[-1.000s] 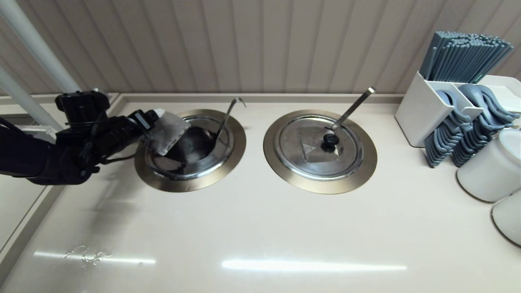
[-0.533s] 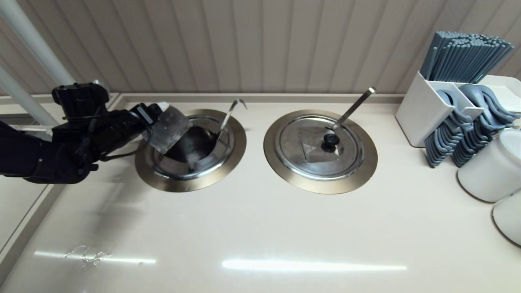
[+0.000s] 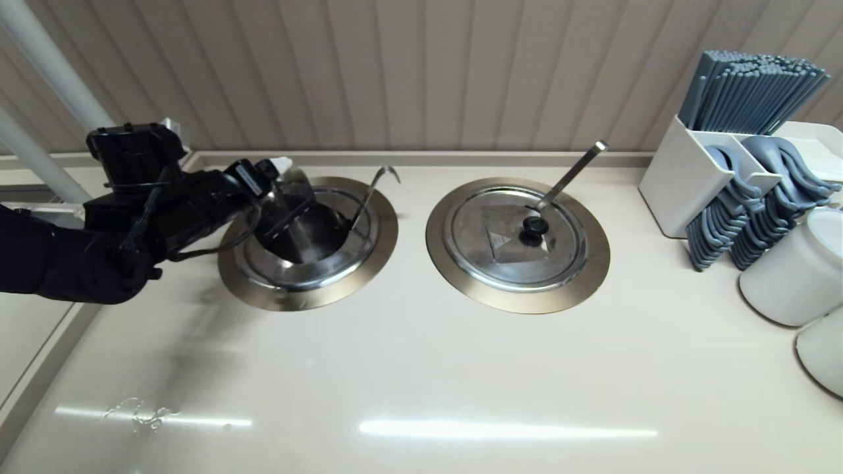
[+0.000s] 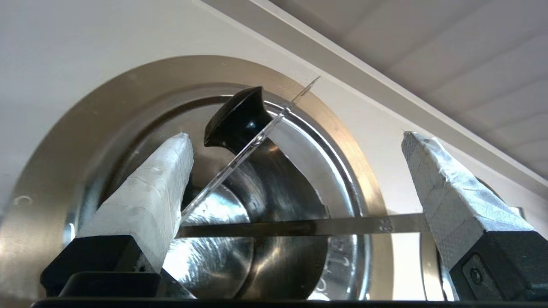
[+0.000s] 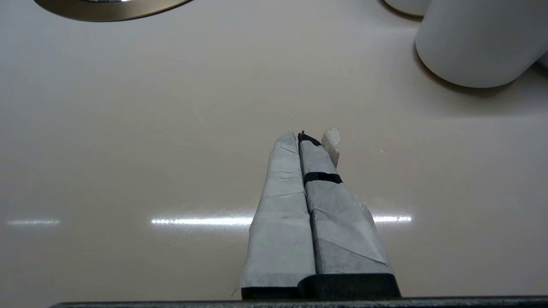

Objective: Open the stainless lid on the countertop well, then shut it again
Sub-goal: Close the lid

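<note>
One gripper finger is standing on the raised lid's knob side (image 4: pixel 239 120), so my left gripper should go on pushing the lid toward the shiny steel pot (image 3: pixel 332 236) until the lid is closed.
The countertop well (image 3: pixel 385 240) with the thin hook-ended ladle handle (image 3: pixel 369 191) is on the left. The wedge flap (image 3: pixel 290 207) of its stainless lid (image 3: pixel 303 270) stands raised, showing the shiny steel pot inside. My left gripper (image 3: pixel 280 181) is at the well's far left rim, open. In the left wrist view the flap's edge (image 4: pixel 239 158) and black knob (image 4: pixel 235 115) stand between the wide-apart fingers of the left gripper (image 4: pixel 295 136), close to one fingertip (image 4: pixel 171 171). The ladle handle (image 4: pixel 321 225) crosses the well ring (image 4: pixel 64 145). My right gripper (image 5: pixel 306 137) is shut, empty, over bare countertop.
The twin well (image 3: pixel 593 263) to the right has its lid (image 3: pixel 474 243) shut and a straight thick ladle handle (image 3: pixel 573 171). A white holder (image 3: pixel 678 178) with grey chopsticks and spoons and white cups (image 3: pixel 790 276) stand at the far right. A wall runs along the back.
The raised flap has swung from leaning back over the left rim to standing more upright over the well. My left gripper has shifted a little right and toward the wall.
</note>
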